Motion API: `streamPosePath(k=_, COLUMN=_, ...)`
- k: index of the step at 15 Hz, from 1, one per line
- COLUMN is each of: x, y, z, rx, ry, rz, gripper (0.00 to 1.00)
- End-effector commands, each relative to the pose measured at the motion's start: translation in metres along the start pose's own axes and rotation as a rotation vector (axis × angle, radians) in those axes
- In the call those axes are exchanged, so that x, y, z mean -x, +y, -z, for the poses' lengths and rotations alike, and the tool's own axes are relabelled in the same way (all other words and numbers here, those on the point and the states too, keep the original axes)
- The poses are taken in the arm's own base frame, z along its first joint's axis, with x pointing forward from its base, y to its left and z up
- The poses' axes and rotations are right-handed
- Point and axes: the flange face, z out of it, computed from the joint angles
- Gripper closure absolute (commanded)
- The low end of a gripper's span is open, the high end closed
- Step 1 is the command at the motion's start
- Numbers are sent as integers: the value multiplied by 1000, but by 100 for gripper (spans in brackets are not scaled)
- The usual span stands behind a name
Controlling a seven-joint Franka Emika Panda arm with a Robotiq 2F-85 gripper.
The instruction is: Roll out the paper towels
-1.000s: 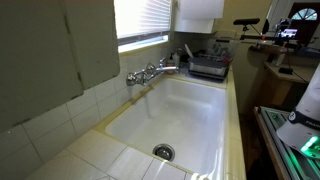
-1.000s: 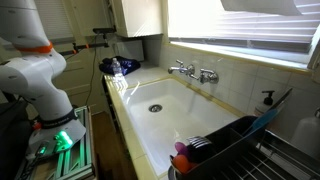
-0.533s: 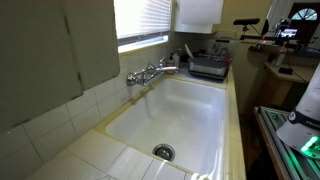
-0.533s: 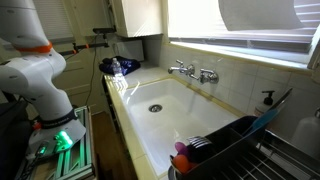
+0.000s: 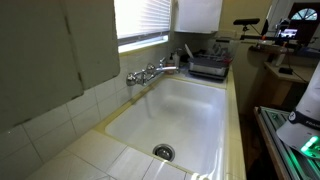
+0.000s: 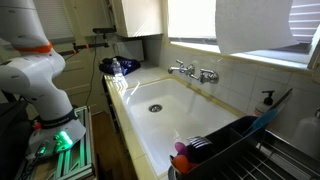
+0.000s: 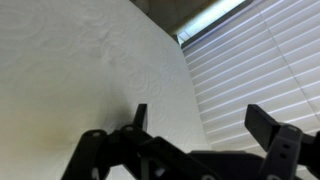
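Observation:
I should swing back until both fingers face the sheet (image 6: 262,26) and then pull it down, because my open gripper is on both sides of the sheet's edge (image 7: 189,76) with the end of one finger over the blinds.
The paper towels show as a wide plain white sheet (image 6: 255,25) that hangs down from the top edge in front of the window. It also shows in an exterior view (image 5: 198,14) above the dish rack. The roll itself is out of view. In the wrist view the sheet (image 7: 80,70) fills the left side. My gripper (image 7: 205,120) is open, its fingers wide apart. One fingertip (image 7: 140,114) lies over the sheet and the other (image 7: 268,125) over the blinds. Nothing is held. The gripper is out of frame in both exterior views.
White slatted blinds (image 7: 260,60) cover the window behind the sheet. Below are a deep white sink (image 6: 160,100) with a faucet (image 6: 195,72), a dish rack (image 5: 208,66) and a soap bottle (image 6: 266,100). The robot's base (image 6: 35,70) stands beside the counter.
In an exterior view the white sheet has come further down in front of the window, from a small strip at the top edge to a wide hanging sheet.

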Motion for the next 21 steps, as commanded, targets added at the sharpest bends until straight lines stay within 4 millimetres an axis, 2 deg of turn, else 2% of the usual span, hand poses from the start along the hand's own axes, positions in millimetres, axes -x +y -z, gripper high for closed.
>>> streamPosePath(k=1, x=19, y=-7, z=-13, rx=2, ry=-87, rz=41, gripper=0)
streamPosePath(k=4, x=18, y=-12, z=-3, rx=-8, ry=-70, rz=60, gripper=0)
streamPosePath(k=7, x=4, y=-5, z=27, rx=-2, ry=16, rz=51, gripper=0)
streamPosePath(k=10, x=-13, y=14, z=58, rx=9, ry=118, rz=6, gripper=0)
streamPosePath(k=12, x=-23, y=30, z=69, rx=30, ry=168, rz=-42, gripper=0)
streamPosePath(k=16, x=-38, y=59, z=71, rx=158, ry=209, rz=-177, gripper=0)
streamPosePath(k=21, x=-49, y=73, z=46, rx=307, ry=236, rz=-283, gripper=0)
